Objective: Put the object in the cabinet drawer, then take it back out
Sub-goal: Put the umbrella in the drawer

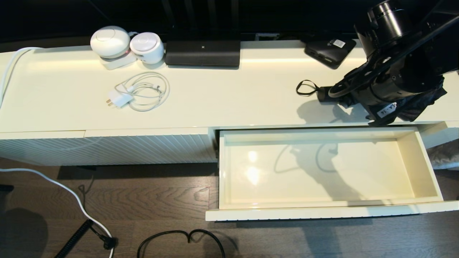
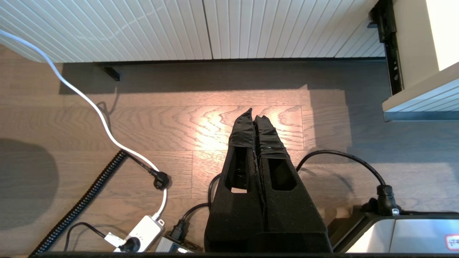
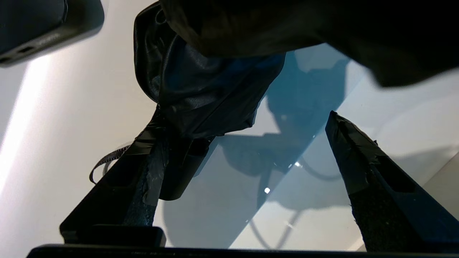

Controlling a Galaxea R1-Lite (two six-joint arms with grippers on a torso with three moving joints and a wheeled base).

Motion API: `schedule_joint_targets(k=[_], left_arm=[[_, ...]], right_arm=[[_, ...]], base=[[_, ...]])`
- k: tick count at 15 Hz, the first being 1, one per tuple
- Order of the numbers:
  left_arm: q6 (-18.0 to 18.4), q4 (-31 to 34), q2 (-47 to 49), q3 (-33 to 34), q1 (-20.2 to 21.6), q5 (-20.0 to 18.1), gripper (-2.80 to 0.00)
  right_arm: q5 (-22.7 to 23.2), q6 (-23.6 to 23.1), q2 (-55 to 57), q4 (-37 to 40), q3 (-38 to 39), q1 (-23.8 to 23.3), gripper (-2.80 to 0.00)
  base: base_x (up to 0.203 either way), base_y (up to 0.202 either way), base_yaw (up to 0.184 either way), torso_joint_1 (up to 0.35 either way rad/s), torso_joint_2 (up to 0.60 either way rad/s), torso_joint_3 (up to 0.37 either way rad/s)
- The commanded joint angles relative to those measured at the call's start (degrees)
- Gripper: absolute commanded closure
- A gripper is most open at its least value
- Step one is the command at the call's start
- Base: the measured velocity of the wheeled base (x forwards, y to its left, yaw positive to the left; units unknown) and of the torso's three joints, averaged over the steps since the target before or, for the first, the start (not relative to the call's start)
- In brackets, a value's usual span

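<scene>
My right gripper should shift back toward the flat black box and straddle the folded fabric (image 3: 206, 96), because one of its fingers hangs over the black umbrella's handle end (image 3: 183, 174).
The black umbrella (image 1: 426, 104) lies on the cream cabinet top at the right, mostly hidden under my right arm (image 1: 394, 71); its short handle (image 1: 324, 94) and thin wrist loop (image 1: 306, 87) stick out to the left. In the right wrist view my right gripper (image 3: 244, 122) is open just above the top, with the glossy fabric (image 3: 200, 93) and handle (image 3: 183, 168) against the inner side of one finger (image 3: 143, 161); the other finger (image 3: 358, 150) stands well apart. The cabinet drawer (image 1: 322, 213) is pulled out below, its interior bare. My left gripper (image 2: 254, 113) hangs shut over the floor.
A flat black box (image 1: 330, 50) with a white sticker lies behind the umbrella. A long black bar (image 1: 202, 53), two white round devices (image 1: 109, 41) and a white charger with coiled cable (image 1: 140, 91) sit farther left. Cables (image 2: 107, 125) and power bricks lie on the wooden floor.
</scene>
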Motion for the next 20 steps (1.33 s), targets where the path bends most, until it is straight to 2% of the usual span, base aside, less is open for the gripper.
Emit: schedule_joint_targets(k=[1,4,7,10,15,18,20], left_arm=[[-0.04,-0.03,-0.15,-0.04,0.01,0.01,0.0],[0.03,-0.03,-0.15,0.05,0.01,0.01,0.0],[-0.04,-0.03,-0.15,0.05,0.01,0.01,0.0],[-0.04,-0.03,-0.15,-0.04,0.01,0.01,0.0],[0.02,-0.03,-0.15,0.05,0.01,0.01,0.0],[-0.04,-0.03,-0.15,0.05,0.01,0.01,0.0],[-0.01,-0.03,-0.15,-0.04,0.01,0.01,0.0]], right_arm=[[0.81,0.12,-0.45,-0.22,-0.21,-0.48,-2.8],[1.99,-0.12,-0.96,-1.47,-0.27,-0.38,-2.8],[2.4,-1.05,-4.72,-1.14,-0.27,3.28,-2.8],[2.15,-1.52,-6.67,-1.57,-0.18,4.53,-2.8],[2.06,-1.04,-3.83,-4.09,-0.2,0.17,-2.8],[2.08,-0.91,-1.63,-8.6,-0.26,-4.44,-2.8],[2.24,-0.56,-0.91,-8.74,-0.27,-4.87,-2.8]], base=[[0.0,0.0,0.0,0.0,0.0,0.0],[0.0,0.0,0.0,0.0,0.0,0.0],[0.0,0.0,0.0,0.0,0.0,0.0],[0.0,0.0,0.0,0.0,0.0,0.0],[0.0,0.0,0.0,0.0,0.0,0.0],[0.0,0.0,0.0,0.0,0.0,0.0],[0.0,0.0,0.0,0.0,0.0,0.0]])
